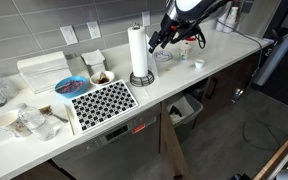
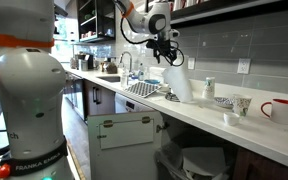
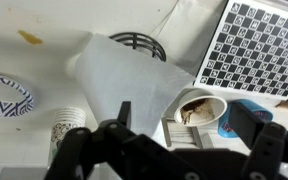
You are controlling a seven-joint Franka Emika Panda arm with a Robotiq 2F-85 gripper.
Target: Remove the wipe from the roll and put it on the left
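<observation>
The wipe [image 3: 127,92] will come off the roll and hang limp when I carry it, because a loose white edge [image 3: 176,80] spreads out from a narrow tip.
The roll [image 1: 136,48] is a tall white cylinder standing upright on its round dark base [image 1: 141,79] on the counter. It also shows in the other exterior view [image 2: 177,82]. In the wrist view I look down on it as a white cone [image 3: 119,80], with the dark base [image 3: 139,41] behind it. My gripper [image 1: 162,39] hangs open and empty just above and beside the top of the roll. It shows in both exterior views [image 2: 167,52] and in the wrist view [image 3: 184,118]. I cannot tell any loose wipe apart from the roll.
A black-and-white patterned mat [image 1: 102,100], a blue bowl [image 1: 71,85], a cup with brown contents [image 3: 199,108] and a white napkin stack [image 1: 44,70] lie near the roll. A blue-patterned plate [image 3: 4,95] and a paper cup [image 3: 69,125] show in the wrist view. A white mug with a red rim and inside stands further off.
</observation>
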